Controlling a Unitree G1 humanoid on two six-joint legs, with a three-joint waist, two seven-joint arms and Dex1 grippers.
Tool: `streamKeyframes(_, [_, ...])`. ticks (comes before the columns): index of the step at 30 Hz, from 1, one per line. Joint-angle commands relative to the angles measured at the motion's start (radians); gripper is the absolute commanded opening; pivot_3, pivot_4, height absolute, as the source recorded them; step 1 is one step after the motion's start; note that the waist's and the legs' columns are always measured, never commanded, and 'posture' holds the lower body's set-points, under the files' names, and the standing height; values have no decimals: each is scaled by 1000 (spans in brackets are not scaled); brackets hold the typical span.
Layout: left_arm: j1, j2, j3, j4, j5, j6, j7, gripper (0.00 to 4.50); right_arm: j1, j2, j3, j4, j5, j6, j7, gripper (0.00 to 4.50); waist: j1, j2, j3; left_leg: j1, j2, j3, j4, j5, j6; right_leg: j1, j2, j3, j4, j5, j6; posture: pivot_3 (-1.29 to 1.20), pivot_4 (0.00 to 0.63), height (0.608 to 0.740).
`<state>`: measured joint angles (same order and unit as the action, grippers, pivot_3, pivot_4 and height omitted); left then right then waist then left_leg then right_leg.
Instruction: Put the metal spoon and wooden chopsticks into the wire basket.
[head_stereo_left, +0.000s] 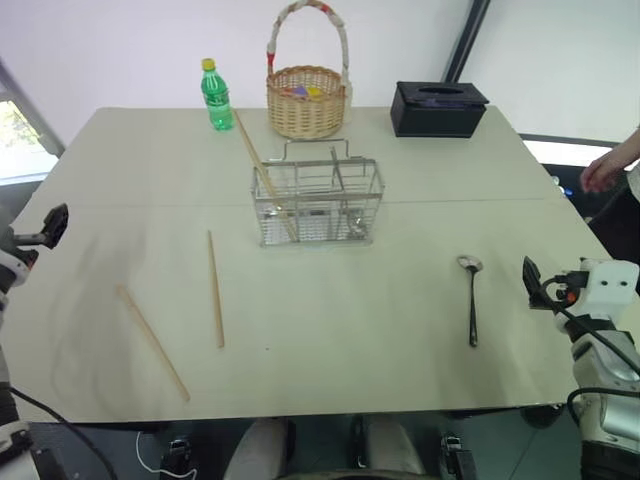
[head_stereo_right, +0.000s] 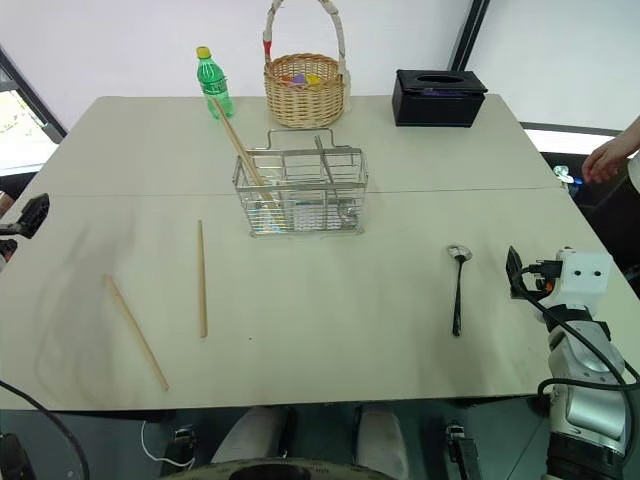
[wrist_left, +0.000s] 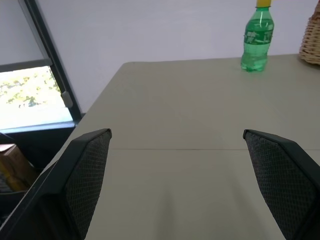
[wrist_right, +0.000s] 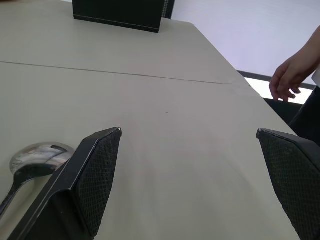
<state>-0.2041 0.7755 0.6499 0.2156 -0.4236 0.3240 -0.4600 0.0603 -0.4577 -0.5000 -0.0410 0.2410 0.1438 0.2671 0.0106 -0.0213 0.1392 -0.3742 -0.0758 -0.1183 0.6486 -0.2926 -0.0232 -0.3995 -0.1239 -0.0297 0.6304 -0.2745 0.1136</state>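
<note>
The chopstick (head_stereo_left: 152, 341) near the front edge will also stick up when I lower it in, because a chopstick leans high (head_stereo_left: 249, 143) above the wire basket's rim.
The wire basket (head_stereo_left: 318, 203) stands on the beige table (head_stereo_left: 380, 390), a little behind its middle, with one wooden chopstick (head_stereo_left: 262, 170) leaning in its left end. Two more wooden chopsticks lie flat on the table's left half, one (head_stereo_left: 215, 288) near the basket's front left and one (head_stereo_left: 152, 342) closer to the front edge. The metal spoon (head_stereo_left: 472, 300) lies right of centre, bowl away from me. My right gripper (wrist_right: 189, 130) hovers open just right of the spoon (wrist_right: 35, 154). My left gripper (wrist_left: 177, 132) hangs open at the table's left edge, holding nothing.
A round wicker basket (head_stereo_left: 306, 100), a green bottle (head_stereo_left: 216, 96) and a black tissue box (head_stereo_left: 438, 108) stand along the far edge. A person's hand (head_stereo_left: 605, 170) shows past the table's right side.
</note>
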Motion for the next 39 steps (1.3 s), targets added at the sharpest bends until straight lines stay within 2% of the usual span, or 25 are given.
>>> streamKeyframes(1, [-10,31,8,-6,13,-20,-2,4467,-8,-13,-23,-5,9,-33,2,4500,1,0,0,0,0,0,0,0,0,0,0,0,0,0,0,0,150,663])
streamKeyframes(17, [-36,44,1,19,2,-8,-8,4467,-2,-10,-21,27,12,-69,9,4500,2,0,0,0,0,0,0,0,0,0,0,0,0,0,0,0,150,663])
streamKeyframes(23, [-41,44,-5,-25,-11,5,-29,4467,-24,-33,-16,38,10,-59,27,4500,1,0,0,0,0,0,0,0,0,0,0,0,0,0,0,0,150,663])
streamKeyframes(29, [-44,41,-32,-85,-32,48,-77,4467,-20,-57,-13,-55,20,14,29,4500,3,0,0,0,0,0,0,0,0,1,0,0,0,0,0,0,150,663])
streamKeyframes(35, [-89,68,-127,-215,-122,182,-202,4467,-2,-45,24,-327,37,326,-56,4500,2,0,0,0,0,-1,1,0,0,2,0,0,1,0,-1,0,150,663])
streamKeyframes(39, [-117,96,-227,-376,-228,295,-323,4467,-23,17,47,-569,115,672,-171,4500,2,0,0,-1,0,-1,0,0,0,2,0,0,1,0,-1,0,150,663])
